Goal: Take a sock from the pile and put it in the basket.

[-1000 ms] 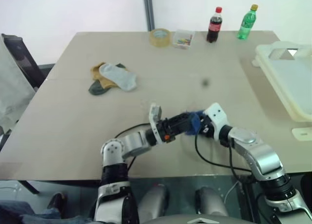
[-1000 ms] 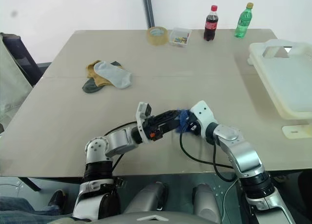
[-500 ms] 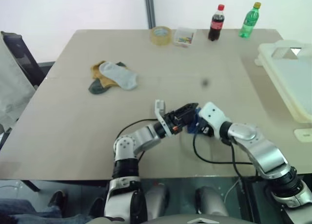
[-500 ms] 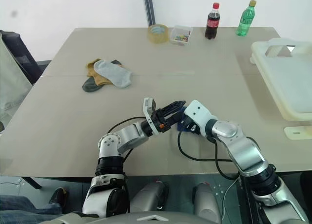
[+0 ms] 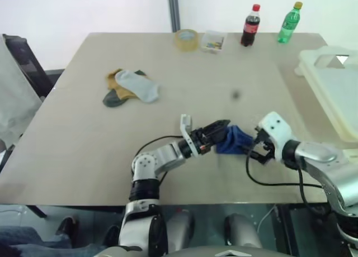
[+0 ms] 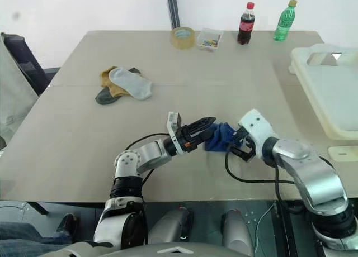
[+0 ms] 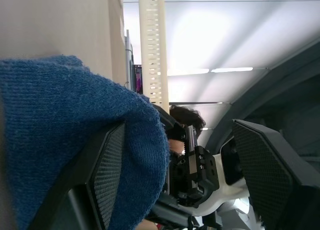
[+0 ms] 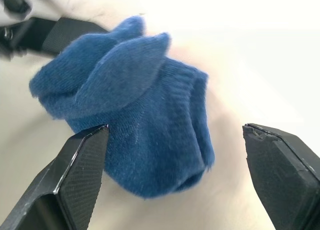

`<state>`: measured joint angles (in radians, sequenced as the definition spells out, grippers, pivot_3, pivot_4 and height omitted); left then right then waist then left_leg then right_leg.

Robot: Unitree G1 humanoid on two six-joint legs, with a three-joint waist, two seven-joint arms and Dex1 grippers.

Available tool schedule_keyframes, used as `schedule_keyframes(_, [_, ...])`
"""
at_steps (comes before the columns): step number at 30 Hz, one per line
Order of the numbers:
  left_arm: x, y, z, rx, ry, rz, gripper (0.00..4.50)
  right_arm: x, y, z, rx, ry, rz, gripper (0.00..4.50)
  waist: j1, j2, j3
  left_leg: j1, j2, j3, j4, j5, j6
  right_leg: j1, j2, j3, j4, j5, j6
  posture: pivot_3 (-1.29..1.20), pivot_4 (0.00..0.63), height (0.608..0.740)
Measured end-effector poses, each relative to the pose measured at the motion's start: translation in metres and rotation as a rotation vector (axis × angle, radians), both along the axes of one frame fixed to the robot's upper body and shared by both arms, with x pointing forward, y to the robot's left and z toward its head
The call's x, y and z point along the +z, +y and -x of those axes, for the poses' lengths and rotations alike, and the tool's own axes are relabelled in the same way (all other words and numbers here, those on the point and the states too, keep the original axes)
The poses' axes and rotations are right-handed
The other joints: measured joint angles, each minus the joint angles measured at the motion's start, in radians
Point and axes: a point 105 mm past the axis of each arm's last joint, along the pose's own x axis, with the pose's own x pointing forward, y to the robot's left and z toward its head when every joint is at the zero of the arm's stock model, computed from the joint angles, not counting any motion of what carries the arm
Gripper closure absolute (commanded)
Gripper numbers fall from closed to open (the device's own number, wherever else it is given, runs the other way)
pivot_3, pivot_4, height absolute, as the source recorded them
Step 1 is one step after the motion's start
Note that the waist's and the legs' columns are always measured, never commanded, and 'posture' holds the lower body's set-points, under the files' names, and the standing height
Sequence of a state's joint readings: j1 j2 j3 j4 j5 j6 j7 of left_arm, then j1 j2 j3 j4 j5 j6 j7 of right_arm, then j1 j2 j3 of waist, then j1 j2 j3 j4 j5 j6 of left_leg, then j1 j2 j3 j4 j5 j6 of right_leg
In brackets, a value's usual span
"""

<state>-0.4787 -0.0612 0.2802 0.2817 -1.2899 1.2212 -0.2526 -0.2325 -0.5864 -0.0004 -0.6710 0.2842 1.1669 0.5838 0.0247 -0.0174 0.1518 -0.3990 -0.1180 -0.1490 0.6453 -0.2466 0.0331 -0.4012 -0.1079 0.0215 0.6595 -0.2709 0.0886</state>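
Note:
The blue sock [image 5: 235,141] lies folded back on itself in a thick flap [image 8: 117,75], so it will remain a short, folded bundle while the robot carries it to the basket.
A blue sock [image 5: 235,141] sits bunched up near the table's front edge, between my two grippers. My left gripper [image 5: 221,133] is open, and the sock [image 7: 75,135] drapes over one of its fingers [image 7: 107,175]. My right gripper [image 5: 258,151] stands open just right of the sock [image 8: 135,125], its fingers on either side without touching it. The pile [image 5: 130,87] of mustard, light grey and dark socks lies at the far left of the table. The cream basket [image 5: 335,84] stands at the right edge.
A tape roll [image 5: 186,39], a small clear box [image 5: 213,41], a cola bottle [image 5: 250,25] and a green bottle [image 5: 288,23] line the far edge. A dark chair [image 5: 22,61] stands to the left. A small cream piece [image 5: 349,153] lies near the basket.
My right gripper has opened, let go of the blue sock and drawn back to the right. The sock stays at the left gripper's fingers.

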Motion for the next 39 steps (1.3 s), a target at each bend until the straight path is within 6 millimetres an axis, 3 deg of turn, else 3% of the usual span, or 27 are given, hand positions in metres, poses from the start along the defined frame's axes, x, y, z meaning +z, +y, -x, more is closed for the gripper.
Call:
schedule_keyframes(5, [-0.003, -0.005, -0.003, -0.017, -0.002, -0.02, 0.86, 0.008, 0.011, 0.009, -0.018, 0.071, -0.235, 0.07, 0.006, 0.001, 0.0, 0.001, 0.0, 0.0, 0.001, 0.0, 0.0, 0.0, 0.0, 0.0, 0.001, 0.0, 0.0, 0.0, 0.15, 0.74])
schedule_keyframes(9, [-0.004, -0.009, -0.005, -0.027, -0.007, -0.025, 0.86, 0.022, 0.03, 0.003, -0.047, 0.078, -0.433, 0.07, 0.009, 0.002, -0.001, 0.001, 0.0, -0.001, 0.001, 0.0, 0.0, -0.001, 0.0, 0.0, 0.002, 0.0, 0.0, 0.0, 0.15, 0.74])
schedule_keyframes(14, [-0.004, -0.012, -0.006, -0.034, -0.011, -0.027, 0.86, 0.007, 0.026, -0.007, -0.155, 0.136, -0.47, 0.07, 0.014, 0.002, -0.001, 0.001, -0.001, 0.0, 0.001, 0.0, 0.0, -0.001, -0.001, 0.001, 0.002, 0.0, 0.0, 0.0, 0.15, 0.74])
schedule_keyframes(19, [-0.005, -0.011, -0.007, -0.027, -0.015, -0.029, 0.86, -0.021, 0.003, -0.006, -0.228, 0.177, -0.311, 0.07, 0.013, 0.003, -0.001, 0.001, -0.001, 0.0, 0.001, 0.0, 0.0, -0.001, 0.0, 0.001, 0.003, 0.0, 0.0, 0.0, 0.15, 0.74])
schedule_keyframes(24, [-0.006, -0.01, -0.008, -0.02, -0.017, -0.034, 0.86, -0.028, -0.005, -0.01, -0.235, 0.165, -0.26, 0.07, 0.012, 0.003, -0.002, 0.001, 0.0, 0.0, 0.002, 0.0, 0.0, -0.001, 0.0, 0.0, 0.003, 0.0, 0.0, 0.0, 0.15, 0.74])
schedule_keyframes(28, [-0.007, -0.009, -0.009, -0.013, -0.017, -0.038, 0.86, -0.03, 0.0, -0.013, -0.232, 0.161, -0.277, 0.07, 0.009, 0.003, -0.002, 0.002, 0.0, 0.001, 0.002, 0.0, 0.0, 0.0, 0.0, 0.0, 0.003, 0.0, 0.0, 0.0, 0.15, 0.74])
schedule_keyframes(32, [-0.008, -0.008, -0.01, -0.007, -0.018, -0.047, 0.86, -0.03, 0.014, -0.019, -0.265, 0.205, -0.465, 0.07, -0.006, 0.002, -0.003, 0.005, 0.001, 0.0, 0.003, 0.0, 0.0, 0.003, 0.001, 0.001, 0.003, 0.0, 0.0, 0.0, 0.15, 0.74])
schedule_keyframes(35, [-0.008, -0.008, -0.009, -0.008, -0.02, -0.045, 0.86, -0.03, 0.017, -0.02, -0.261, 0.222, -0.497, 0.83, -0.013, 0.002, -0.003, 0.005, 0.001, 0.001, 0.002, 0.0, 0.0, 0.003, 0.001, 0.001, 0.003, 0.0, 0.0, 0.0, 0.15, 0.74])
schedule_keyframes(39, [-0.007, -0.008, -0.009, -0.008, -0.02, -0.044, 0.86, -0.034, 0.018, -0.02, -0.259, 0.246, -0.495, 2.61, -0.013, 0.003, -0.003, 0.005, 0.001, 0.0, 0.001, 0.0, 0.0, 0.002, 0.001, 0.001, 0.003, 0.0, 0.0, 0.0, 0.15, 0.74])
